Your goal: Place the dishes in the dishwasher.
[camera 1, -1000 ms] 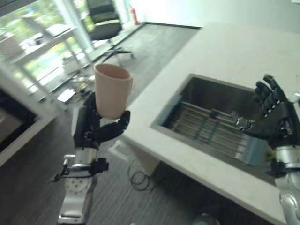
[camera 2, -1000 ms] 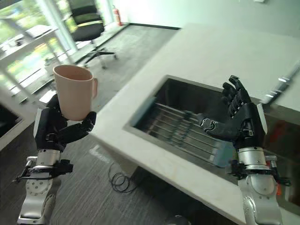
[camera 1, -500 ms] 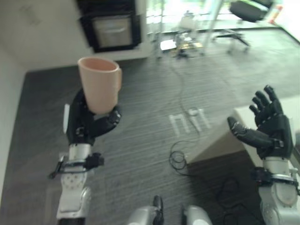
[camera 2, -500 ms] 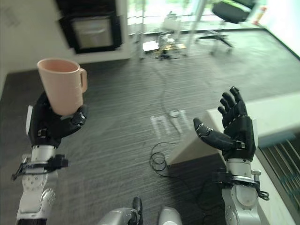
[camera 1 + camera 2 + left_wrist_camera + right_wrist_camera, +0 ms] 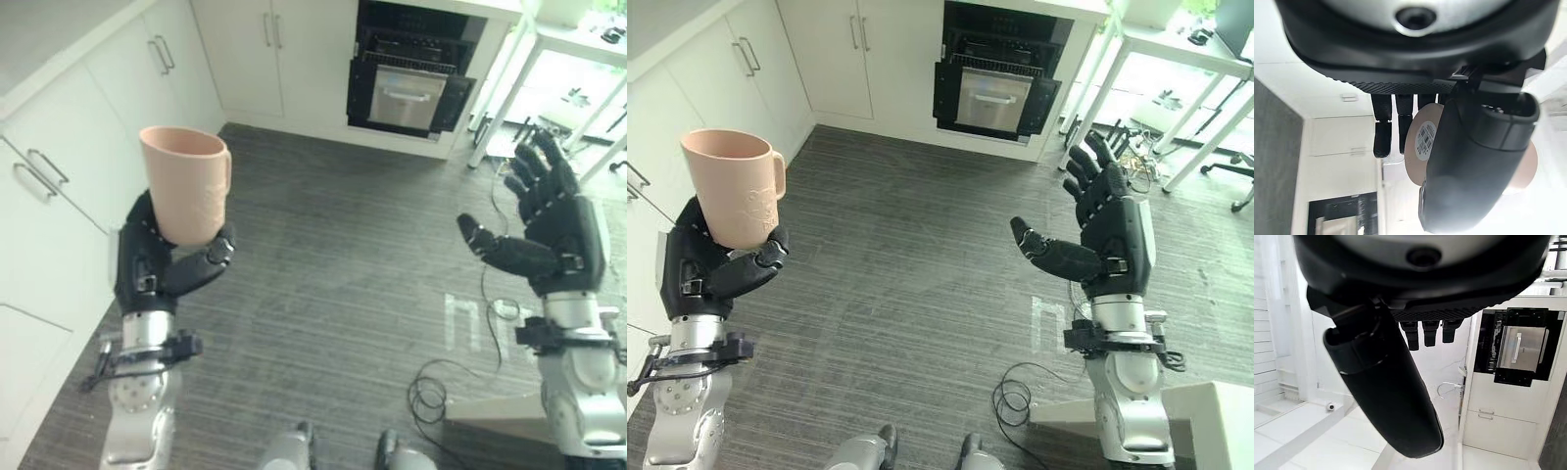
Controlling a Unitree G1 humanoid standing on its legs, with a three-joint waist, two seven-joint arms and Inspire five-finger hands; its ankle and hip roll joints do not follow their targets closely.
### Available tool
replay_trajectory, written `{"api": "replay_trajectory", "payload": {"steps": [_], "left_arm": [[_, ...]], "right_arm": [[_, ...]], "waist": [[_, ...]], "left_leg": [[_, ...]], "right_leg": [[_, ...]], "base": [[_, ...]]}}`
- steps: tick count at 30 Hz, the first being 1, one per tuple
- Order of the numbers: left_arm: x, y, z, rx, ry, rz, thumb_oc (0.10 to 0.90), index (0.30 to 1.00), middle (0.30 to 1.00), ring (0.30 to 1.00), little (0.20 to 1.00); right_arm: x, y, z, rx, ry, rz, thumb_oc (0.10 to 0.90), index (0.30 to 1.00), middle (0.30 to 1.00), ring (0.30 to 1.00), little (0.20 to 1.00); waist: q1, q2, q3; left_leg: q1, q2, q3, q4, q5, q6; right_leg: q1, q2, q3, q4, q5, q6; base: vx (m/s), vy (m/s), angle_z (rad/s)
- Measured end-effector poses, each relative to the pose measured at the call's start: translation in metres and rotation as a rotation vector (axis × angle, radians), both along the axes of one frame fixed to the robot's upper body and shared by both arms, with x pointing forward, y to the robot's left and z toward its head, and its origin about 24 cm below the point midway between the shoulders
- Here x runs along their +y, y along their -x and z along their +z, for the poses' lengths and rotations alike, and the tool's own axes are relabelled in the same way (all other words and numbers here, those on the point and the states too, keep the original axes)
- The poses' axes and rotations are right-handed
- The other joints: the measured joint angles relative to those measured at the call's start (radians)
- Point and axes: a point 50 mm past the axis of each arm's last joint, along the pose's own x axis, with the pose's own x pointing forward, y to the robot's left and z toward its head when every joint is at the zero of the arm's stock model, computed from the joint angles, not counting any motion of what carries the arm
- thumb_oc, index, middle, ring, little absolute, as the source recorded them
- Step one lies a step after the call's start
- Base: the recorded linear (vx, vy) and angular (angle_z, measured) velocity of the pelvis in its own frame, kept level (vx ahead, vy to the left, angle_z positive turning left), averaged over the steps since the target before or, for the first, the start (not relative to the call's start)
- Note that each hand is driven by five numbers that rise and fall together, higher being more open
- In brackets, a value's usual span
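The mug (image 5: 189,196) shows only the pink inner side (image 5: 182,141) within its open rim, so I expect it to be empty when I turn it upside down above the dishwasher.
A pale pink mug (image 5: 186,186) with a handle stands upright in my left hand (image 5: 157,269), whose fingers and thumb curl round its lower part at the left of the eye views. The left wrist view shows the mug's base (image 5: 1425,139) with a barcode sticker, behind the thumb. My right hand (image 5: 549,230) is raised at the right, palm facing inward, fingers straight and spread, holding nothing. A dark built-in dishwasher (image 5: 411,69) with its door ajar and a steel front panel sits in the white cabinets at the far side of the floor.
White cabinets (image 5: 88,127) with bar handles line the left wall and far wall. Dark grey striped carpet (image 5: 323,255) stretches between me and the dishwasher. A white counter corner (image 5: 1205,421) shows at lower right. White table legs (image 5: 1097,69) stand by the window at upper right.
The whole view has swung round from the sink and counter across the floor to the cabinets and dishwasher. Both hands keep the same pose, the mug still held.
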Motion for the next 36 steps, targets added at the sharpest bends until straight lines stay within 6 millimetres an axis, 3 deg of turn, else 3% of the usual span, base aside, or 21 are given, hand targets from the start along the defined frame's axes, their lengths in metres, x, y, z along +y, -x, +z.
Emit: {"api": "replay_trajectory", "payload": {"steps": [10,12,13,19,23,26,27,28,29,30,31,32,34,36], "left_arm": [[0.002,0.0,0.002,-0.004,-0.005,0.006,0.4,0.3,0.3,0.3,0.3],[0.002,0.0,0.001,-0.003,-0.005,0.005,0.4,0.3,0.3,0.3,0.3],[0.001,0.0,0.001,-0.003,-0.005,0.001,0.4,0.3,0.3,0.3,0.3],[-0.032,-0.007,-0.015,0.053,0.039,-0.113,0.4,0.3,0.3,0.3,0.3],[-0.029,-0.004,-0.023,0.076,0.088,-0.111,0.4,0.3,0.3,0.3,0.3],[-0.018,0.007,-0.03,0.099,0.112,-0.07,0.4,0.3,0.3,0.3,0.3],[-0.016,0.006,-0.033,0.107,0.125,-0.067,0.4,0.3,0.3,0.3,0.3],[-0.017,0.01,-0.04,0.135,0.139,-0.067,0.4,0.3,0.3,0.3,0.3],[-0.017,0.013,-0.044,0.152,0.145,-0.066,0.4,0.3,0.3,0.3,0.3],[-0.019,0.015,-0.048,0.167,0.151,-0.069,0.4,0.3,0.3,0.3,0.3],[-0.021,0.014,-0.048,0.156,0.163,-0.069,0.4,0.3,0.3,0.3,0.3],[-0.021,0.014,-0.048,0.158,0.166,-0.067,0.4,0.3,0.3,0.3,0.3],[-0.02,0.014,-0.049,0.16,0.168,-0.061,0.4,0.3,0.3,0.3,0.3],[-0.016,0.015,-0.047,0.148,0.169,-0.04,0.4,0.3,0.3,0.3,0.3]], "right_arm": [[-0.004,0.005,-0.011,0.057,-0.013,-0.037,0.8,0.9,0.9,0.9,0.9],[-0.005,0.007,-0.014,0.071,-0.013,-0.043,0.8,0.9,0.9,0.9,0.9],[-0.009,0.011,-0.018,0.097,-0.005,-0.06,0.8,0.9,0.9,0.9,0.9],[-0.006,0.009,-0.019,0.119,0.079,0.029,0.8,0.9,0.9,0.9,0.9],[-0.007,0.013,-0.023,0.141,0.084,0.031,0.8,0.9,0.9,0.9,0.9],[-0.007,0.016,-0.028,0.172,0.101,0.052,0.8,0.9,0.9,0.9,0.9],[-0.006,0.016,-0.034,0.184,0.077,0.05,0.8,0.9,0.9,0.9,0.9],[-0.004,0.018,-0.042,0.209,0.051,0.047,0.8,0.9,0.9,0.9,0.9],[-0.003,0.019,-0.045,0.219,0.044,0.049,0.8,0.9,0.9,0.9,0.9],[-0.003,0.018,-0.047,0.227,0.044,0.054,0.8,0.9,0.9,0.9,0.9],[-0.002,0.015,-0.043,0.213,0.051,0.063,0.8,0.9,0.9,0.9,0.9],[-0.002,0.015,-0.043,0.214,0.061,0.079,0.8,0.9,0.9,0.9,0.9],[-0.004,0.022,-0.048,0.249,0.083,0.09,0.8,0.9,0.9,0.9,0.9],[-0.01,0.024,-0.046,0.281,0.153,0.099,0.8,0.9,0.9,0.9,0.9]], "waist": [[-0.066,0.013,-0.006],[-0.081,0.021,-0.011],[-0.124,0.046,-0.025],[-0.134,0.045,-0.026],[-0.13,0.043,-0.026],[-0.116,0.004,-0.025],[-0.108,-0.03,-0.003],[-0.095,-0.042,0.007],[-0.097,-0.038,0.01],[-0.099,-0.006,0.02],[-0.095,0.059,0.042],[-0.095,0.097,0.064],[-0.08,0.108,0.072],[-0.067,0.111,0.069]], "left_leg": [[0.007,0.019,0.025,-0.001,0.005,-0.008],[0.007,0.02,0.033,-0.002,0.005,-0.008],[0.008,0.03,0.058,0.002,0.006,-0.011],[0.027,0.045,0.065,-0.012,0.012,-0.024],[0.07,0.071,0.056,-0.051,0.018,-0.068],[0.101,0.055,0.08,-0.057,0.056,-0.085],[-0.005,0.063,0.058,0.155,0.081,-0.124],[-0.101,0.075,0.034,0.273,0.077,-0.137],[-0.127,0.073,0.034,0.229,0.062,-0.129],[-0.178,0.102,0.048,0.117,0.062,-0.129],[-0.211,0.157,0.045,0.037,0.068,-0.128],[-0.262,0.192,0.01,0.016,0.084,-0.149],[-0.327,0.193,-0.02,0.021,0.094,-0.15],[-0.318,0.195,-0.018,0.033,0.096,-0.137]], "right_leg": [[-0.022,0.019,0.02,0.011,0.001,-0.009],[-0.029,0.022,0.031,0.012,0.002,-0.011],[-0.049,0.032,0.061,0.023,0.008,-0.018],[-0.027,0.058,0.079,0.029,0.011,-0.021],[-0.021,0.084,0.076,0.082,-0.04,-0.049],[-0.082,0.081,0.111,0.208,-0.129,-0.08],[-0.076,0.076,0.131,0.23,-0.151,-0.105],[-0.059,0.081,0.15,0.217,-0.152,-0.115],[-0.047,0.092,0.153,0.202,-0.153,-0.117],[-0.028,0.132,0.154,0.183,-0.152,-0.116],[-0.002,0.188,0.153,0.173,-0.152,-0.134],[0.023,0.226,0.154,0.182,-0.169,-0.153],[0.045,0.226,0.18,0.197,-0.197,-0.165],[0.094,0.193,0.215,0.166,-0.208,-0.136]], "base": [[-0.05,-0.006,-0.09],[-0.04,0.03,-0.15],[-0.01,0.017,-0.18],[0.03,-0.028,-0.06],[0.17,-0.208,-0.01],[0.19,-0.116,-0.13],[0.37,0.086,-0.09],[0.39,0.189,-0.05],[0.4,0.236,-0.06],[0.45,0.274,-0.09],[0.44,0.257,-0.2],[0.44,0.272,-0.32],[0.31,0.243,-0.47],[0.28,0.227,-0.78]]}}
